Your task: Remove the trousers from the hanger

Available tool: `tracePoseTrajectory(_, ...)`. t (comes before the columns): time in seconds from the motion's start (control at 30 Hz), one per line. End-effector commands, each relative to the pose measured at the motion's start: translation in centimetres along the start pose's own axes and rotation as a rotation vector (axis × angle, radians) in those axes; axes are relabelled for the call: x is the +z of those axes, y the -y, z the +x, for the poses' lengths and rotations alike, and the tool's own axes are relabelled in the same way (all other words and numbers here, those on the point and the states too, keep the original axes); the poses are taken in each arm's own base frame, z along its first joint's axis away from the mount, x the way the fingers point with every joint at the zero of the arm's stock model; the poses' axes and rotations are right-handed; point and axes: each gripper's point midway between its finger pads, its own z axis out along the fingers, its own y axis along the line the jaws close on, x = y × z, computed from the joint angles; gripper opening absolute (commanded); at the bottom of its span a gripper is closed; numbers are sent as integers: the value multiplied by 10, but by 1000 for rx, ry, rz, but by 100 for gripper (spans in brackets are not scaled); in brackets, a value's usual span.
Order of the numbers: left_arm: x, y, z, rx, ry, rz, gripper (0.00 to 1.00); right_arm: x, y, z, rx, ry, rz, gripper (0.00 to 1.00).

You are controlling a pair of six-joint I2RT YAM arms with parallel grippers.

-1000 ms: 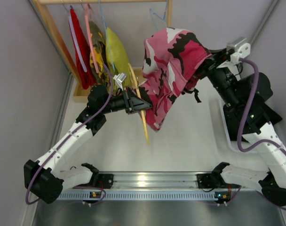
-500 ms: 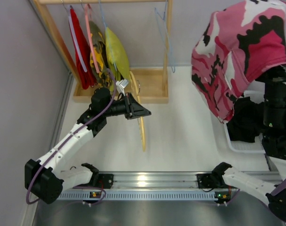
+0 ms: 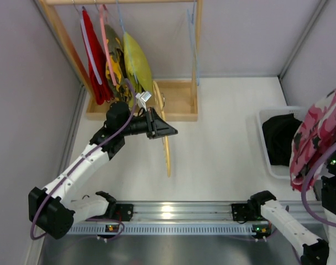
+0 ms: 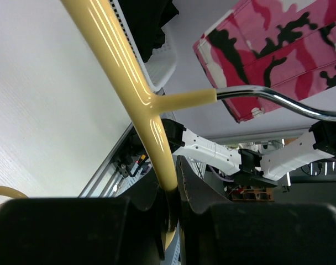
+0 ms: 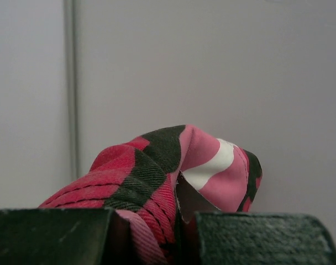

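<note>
My right gripper should keep carrying the camouflage trousers point(image 3: 316, 138) until they lie over the white bin point(image 3: 279, 139) and then let go, because the trousers hang clear of the cream hanger.
My left gripper point(image 3: 163, 131) is shut on a bare cream hanger point(image 3: 167, 157) and holds it above the table's middle. In the left wrist view the hanger point(image 4: 129, 72) runs between my shut fingers point(image 4: 173, 190). The pink, white and black camouflage trousers point(image 3: 318, 138) hang free of the hanger at the far right edge, over my right arm; the right gripper is hidden there. In the right wrist view my gripper point(image 5: 179, 221) is shut on a fold of this cloth point(image 5: 157, 165). The black trousers point(image 3: 279, 138) lie in a white bin point(image 3: 263, 122).
A wooden rack point(image 3: 182, 105) at the back left holds a red garment point(image 3: 93, 55), yellow-green garments point(image 3: 136, 61) and an empty blue hanger point(image 3: 193, 33). A metal rail point(image 3: 173, 212) runs along the near edge. Walls close both sides.
My right arm has swung the camouflage trousers from beside the hanger in the middle to the far right edge near the bin. The left arm and hanger have barely moved.
</note>
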Motion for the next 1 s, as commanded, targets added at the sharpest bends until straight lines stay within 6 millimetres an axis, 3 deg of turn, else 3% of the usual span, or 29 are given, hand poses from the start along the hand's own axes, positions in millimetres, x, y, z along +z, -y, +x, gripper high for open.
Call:
tracePoseTrajectory(0.0,-7,44,-18,141,45,101,0,-17,44,10,-92,-64,158,0)
tracePoseTrajectory(0.17,-11,70,-32,189,84,134,0,-29,53,38,-301,-173,235,0)
tracePoseTrajectory(0.27,-14,83,-36,195,94,154,0,-32,46,71,-444,-244,249,0)
tracePoseTrajectory(0.3,-15,86,-36,198,96,159,0,-32,37,91,-502,-272,235,0)
tracePoseTrajectory(0.53,-27,114,-38,215,129,227,0,-20,31,117,-595,-307,289,0)
tracePoseTrajectory(0.63,-32,123,-37,211,142,251,0,-4,20,131,-651,-295,277,0)
tracePoseTrajectory(0.67,-33,125,-37,212,144,255,0,6,9,142,-672,-286,236,0)
tracePoseTrajectory(0.73,-35,129,-36,222,140,264,0,18,11,157,-694,-302,241,0)
tracePoseTrajectory(0.83,-37,133,-38,231,148,271,0,45,11,197,-703,-363,209,0)
tracePoseTrajectory(0.87,-38,135,-38,237,152,276,0,60,3,221,-715,-396,163,0)
tracePoseTrajectory(0.9,-38,135,-39,232,154,278,0,66,9,234,-721,-420,176,0)
tracePoseTrajectory(0.97,-36,135,-42,227,161,277,0,79,1,258,-717,-444,149,0)
